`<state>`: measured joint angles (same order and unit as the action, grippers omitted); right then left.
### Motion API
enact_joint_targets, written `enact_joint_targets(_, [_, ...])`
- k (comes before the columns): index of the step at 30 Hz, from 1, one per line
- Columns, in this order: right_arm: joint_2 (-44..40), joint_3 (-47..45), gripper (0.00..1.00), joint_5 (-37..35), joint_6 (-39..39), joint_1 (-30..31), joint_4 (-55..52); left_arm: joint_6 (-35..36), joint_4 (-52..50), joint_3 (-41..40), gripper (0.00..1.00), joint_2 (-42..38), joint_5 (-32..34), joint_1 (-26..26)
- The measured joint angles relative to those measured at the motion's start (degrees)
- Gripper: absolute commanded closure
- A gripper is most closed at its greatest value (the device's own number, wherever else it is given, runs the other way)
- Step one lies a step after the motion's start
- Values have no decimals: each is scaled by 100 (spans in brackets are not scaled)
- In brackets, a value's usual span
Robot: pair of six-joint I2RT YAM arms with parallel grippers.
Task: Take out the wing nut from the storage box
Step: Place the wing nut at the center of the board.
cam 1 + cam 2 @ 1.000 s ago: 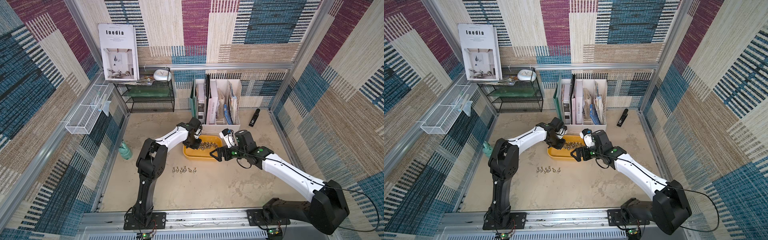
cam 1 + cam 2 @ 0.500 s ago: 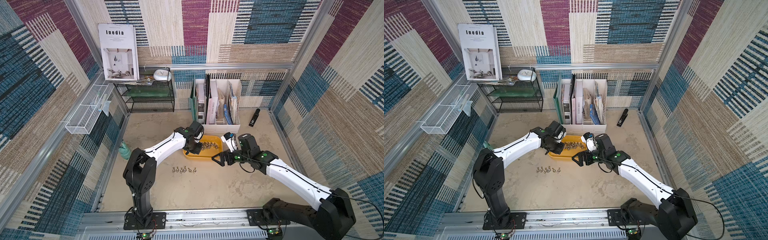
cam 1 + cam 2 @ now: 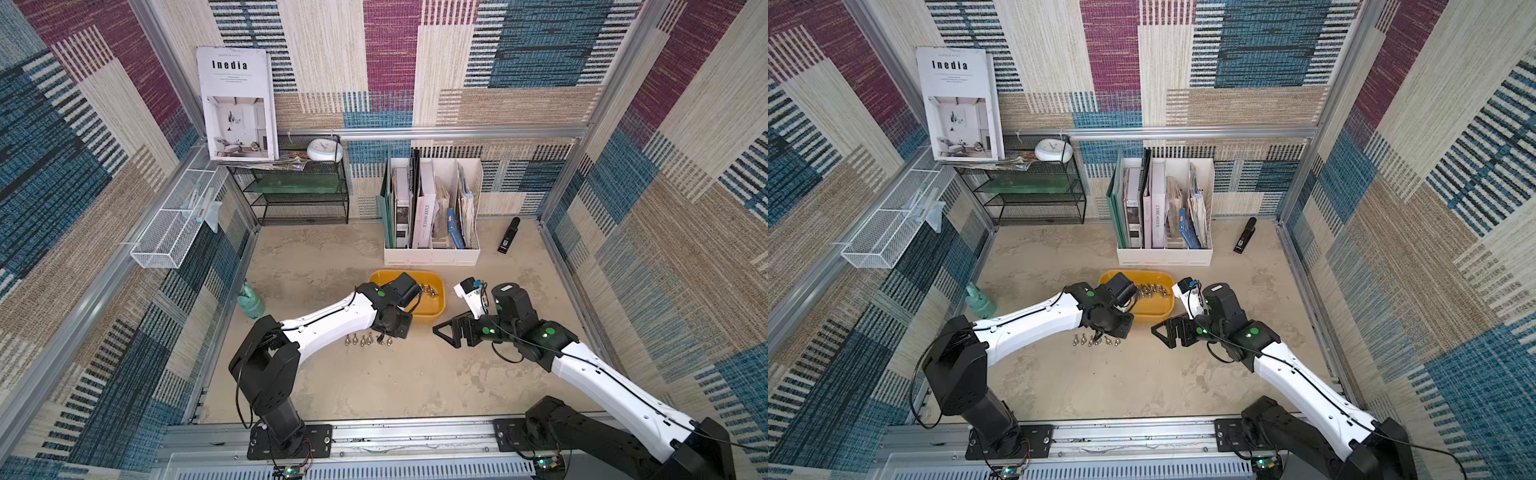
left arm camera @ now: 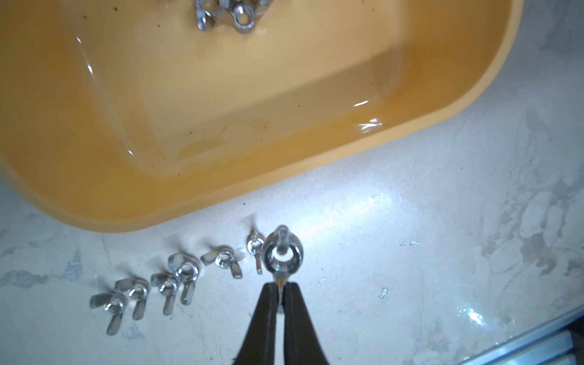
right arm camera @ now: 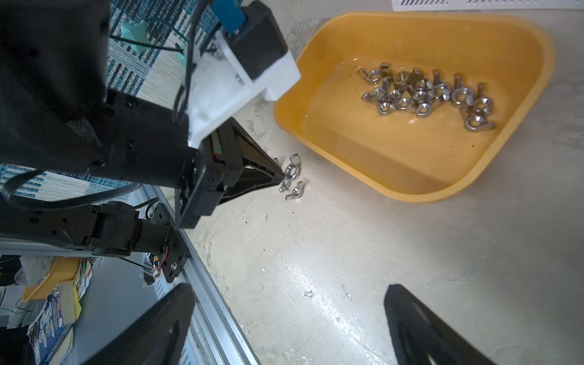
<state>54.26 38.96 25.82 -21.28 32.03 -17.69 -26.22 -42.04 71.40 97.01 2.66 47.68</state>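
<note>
The held wing nut's ring (image 4: 282, 254) hangs flat and the tabletop (image 3: 400, 341) past the end of the row is clear, so I keep lowering my left gripper there until the ring rests.
The storage box (image 3: 430, 309) (image 3: 1158, 309) (image 4: 221, 189) (image 5: 410, 151) is a shallow yellow-orange tub with a pile of wing nuts (image 5: 423, 94) (image 3: 428, 289) at its far side. My left gripper (image 4: 280, 286) (image 3: 380, 333) (image 3: 1098, 332) is outside the box, just in front of its near wall, shut on one wing of a wing nut (image 4: 282, 256) (image 5: 292, 169). It holds the nut above the right end of a row of several wing nuts (image 4: 177, 278) (image 3: 365, 340) on the table. My right gripper (image 5: 289, 289) (image 3: 446, 332) stands open and holds nothing, in front of the box's right corner.
A white file holder (image 3: 432, 255) with books stands right behind the box. A black stapler (image 3: 508, 237) lies at the back right and a green bottle (image 3: 250, 301) stands by the left wall. A black wire shelf (image 3: 303, 195) fills the back left corner.
My left gripper has come out of the box toward the front with the wing nut and a little up, toward the row on the table. The right arm has drawn back a little.
</note>
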Motion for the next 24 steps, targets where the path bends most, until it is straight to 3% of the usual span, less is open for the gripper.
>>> enact_joint_targets(7, [-225,-87,1,0,-52,-2,-94,-483,304,-354,90,162,52,168])
enact_joint_targets(24, [-289,-149,1,-2,-116,-2,-210,-658,553,-442,87,667,184,308])
